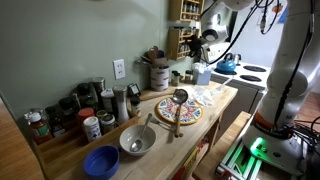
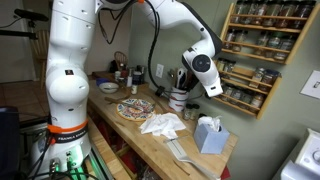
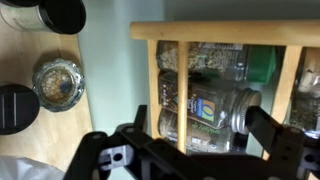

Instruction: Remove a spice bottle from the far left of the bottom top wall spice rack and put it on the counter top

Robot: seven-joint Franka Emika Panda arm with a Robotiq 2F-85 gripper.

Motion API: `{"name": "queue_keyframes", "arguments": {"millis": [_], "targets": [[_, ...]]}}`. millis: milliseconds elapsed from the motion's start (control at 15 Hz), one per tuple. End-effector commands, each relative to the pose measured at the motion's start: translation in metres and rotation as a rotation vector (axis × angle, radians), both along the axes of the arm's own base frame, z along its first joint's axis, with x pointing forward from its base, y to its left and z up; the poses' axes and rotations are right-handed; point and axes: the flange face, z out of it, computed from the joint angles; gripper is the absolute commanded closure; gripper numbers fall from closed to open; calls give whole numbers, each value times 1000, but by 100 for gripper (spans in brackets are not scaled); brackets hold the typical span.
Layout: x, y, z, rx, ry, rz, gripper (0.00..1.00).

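My gripper's finger is touching the silver lid and the wooden rail (image 3: 183, 95) runs across the spice bottle. I should move back and go for the lid (image 3: 244, 110) from above.
The honey-brown wooden spice rack (image 2: 260, 55) hangs on the wall above the far end of the counter top (image 1: 218, 104); it also shows in an exterior view (image 1: 184, 25). My gripper (image 2: 207, 78) is at the rack's lower left corner. In the wrist view the gripper (image 3: 195, 130) is open, with one finger on each side of a spice bottle (image 3: 205, 108). The bottle has a blue and yellow label and a silver lid. It sits on the rack shelf behind a wooden rail (image 3: 181, 95). The right finger is against the lid.
On the counter are a patterned plate (image 1: 178, 112) with a wooden spoon (image 1: 179, 100), a white bowl (image 1: 137, 140), a blue bowl (image 1: 101, 161), a utensil crock (image 1: 158, 72) and a low tray of bottles (image 1: 75, 112). A tissue box (image 2: 209, 133) and white cloth (image 2: 163, 124) lie near the rack. The white stove (image 1: 250, 72) is beyond.
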Motion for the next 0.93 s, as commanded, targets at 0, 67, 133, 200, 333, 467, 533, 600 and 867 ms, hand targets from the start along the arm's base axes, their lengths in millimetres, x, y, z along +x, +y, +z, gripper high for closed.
{"name": "queue_keyframes", "arguments": {"millis": [0,67,133,200,333,467,533,600,867], "targets": [[-17,1,-12,0,70,-11,0],[-19,1,-15,-1,80,-14,0],[-21,2,-18,0,90,-14,0],[-22,2,-20,0,95,-13,0],[-24,1,-19,-2,94,-12,0],[-25,-2,-13,-11,83,-8,0],[-26,-4,-8,-22,81,-1,0],[-27,-5,-3,-21,77,13,0],[-31,-14,34,-130,78,193,0]]}}
